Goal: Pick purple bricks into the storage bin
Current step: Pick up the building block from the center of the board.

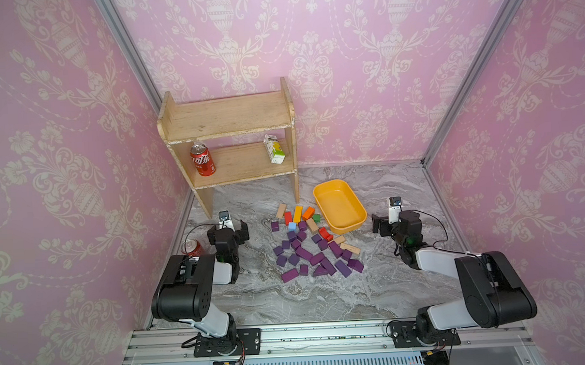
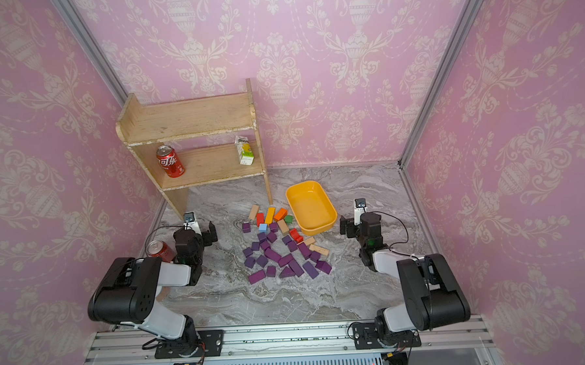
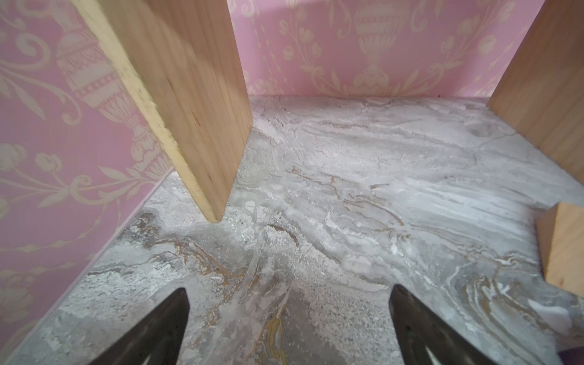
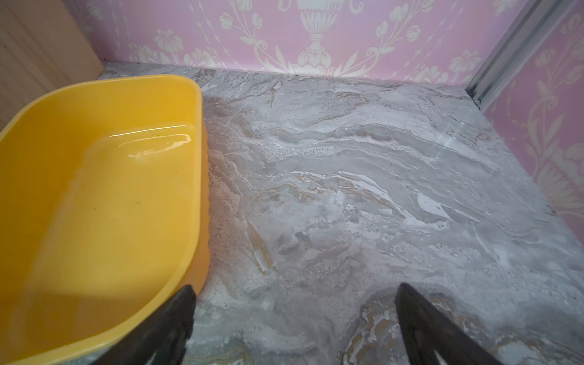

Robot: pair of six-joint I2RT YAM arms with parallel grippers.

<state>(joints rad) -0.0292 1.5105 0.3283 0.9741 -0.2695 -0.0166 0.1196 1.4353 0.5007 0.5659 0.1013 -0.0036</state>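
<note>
My right gripper should keep moving until its open fingers stand around the pile's outermost purple brick [image 1: 356, 266], as clear marble [image 1: 374, 252] leads from them to that brick.
Several purple bricks [image 1: 316, 255] [image 2: 285, 258] lie loose in a cluster mid-table in both top views. The storage bin [image 1: 340, 205] [image 2: 311, 207], a shallow yellow-orange tray, sits empty behind and to the right of them. My left gripper [image 1: 228, 228] [image 2: 196, 230] hovers open to the left of the cluster, with only bare marble between its fingers in the left wrist view [image 3: 289, 289]. My right gripper [image 1: 392, 219] [image 2: 359, 222] is open beside the bin's right side. The right wrist view shows the bin [image 4: 94, 189] next to one fingertip of the empty gripper [image 4: 295, 286].
A wooden shelf [image 1: 227, 125] at the back left holds a red can [image 1: 202, 159] and a juice carton [image 1: 274, 149]. Another red can [image 1: 194, 247] lies by my left arm. Red, orange, yellow, green, blue and tan blocks [image 1: 297, 215] lie behind the purple ones. The shelf leg [image 3: 196, 110] stands ahead of my left gripper.
</note>
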